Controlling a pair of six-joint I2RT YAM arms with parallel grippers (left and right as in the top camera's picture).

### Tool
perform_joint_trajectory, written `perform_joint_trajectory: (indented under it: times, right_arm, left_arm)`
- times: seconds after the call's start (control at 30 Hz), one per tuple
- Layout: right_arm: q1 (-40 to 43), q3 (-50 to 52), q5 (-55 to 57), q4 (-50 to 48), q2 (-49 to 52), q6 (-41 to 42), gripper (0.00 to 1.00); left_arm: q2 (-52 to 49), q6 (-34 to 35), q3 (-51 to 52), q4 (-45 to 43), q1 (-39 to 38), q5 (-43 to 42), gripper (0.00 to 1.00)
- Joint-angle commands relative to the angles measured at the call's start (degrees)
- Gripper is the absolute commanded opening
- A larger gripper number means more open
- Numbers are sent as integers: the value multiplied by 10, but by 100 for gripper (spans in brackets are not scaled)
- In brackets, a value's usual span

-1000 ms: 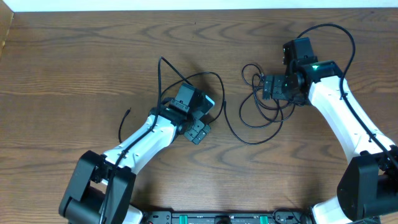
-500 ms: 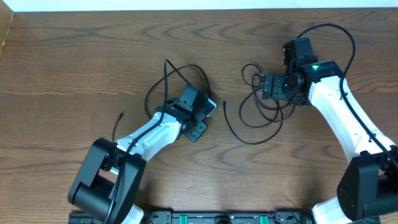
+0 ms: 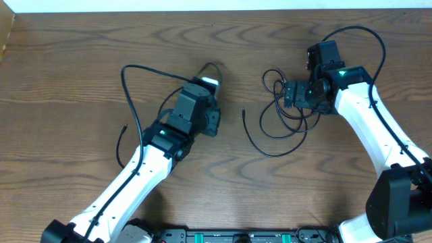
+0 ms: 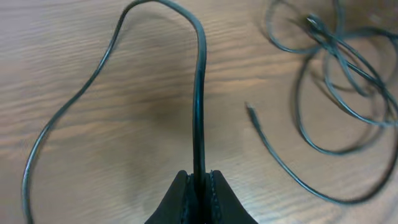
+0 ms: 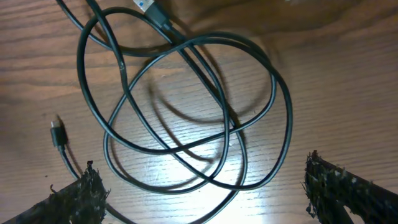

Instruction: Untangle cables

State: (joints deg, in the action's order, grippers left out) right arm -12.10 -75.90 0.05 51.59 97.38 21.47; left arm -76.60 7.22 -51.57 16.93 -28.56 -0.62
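Note:
My left gripper should raise its cable high, because the cable bends back toward its loose end, and my right gripper should come to its tail [image 3: 117, 148].
My left gripper [image 3: 210, 79] is shut on one thin black cable [image 4: 199, 93]. From the jaws this cable runs forward, bends back to the left and trails across the wood [image 3: 125, 88] to a free end. The other black cables [image 3: 287, 111] lie in a tangle of overlapping loops [image 5: 186, 106] right of centre. My right gripper [image 5: 211, 193] hovers over them, open, with nothing between its fingers [image 5: 74, 196]. One loose cable end [image 3: 244, 112] points toward the left arm. Small plug ends [image 5: 57, 134] show in the right wrist view.
The brown wooden table [image 3: 67, 40] has its far edge along the top of the overhead view. The right arm's own thicker black wire [image 3: 368, 34] arcs above its wrist. The arm bases stand at the near edge.
The left gripper has shut on a black cable and swung up and away from me, dragging that cable leftward and apart from the tangle. The right arm has not moved.

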Motion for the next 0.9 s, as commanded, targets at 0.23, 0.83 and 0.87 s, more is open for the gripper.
perform_joint_trajectory:
  times: [0.23,0.83,0.87]
  right_arm:
    - [0,-1,-7,-2,2,8,99]
    - [13,-1,-4,1,2,8,99]
    - [18,-1,-4,1,2,8,99]
  left_arm:
    - [14,82,-16,113,2,207,8]
    - [14,71,-17,-372,22,-276,8]
    - [14,97,-17,-418,30,-276,8]
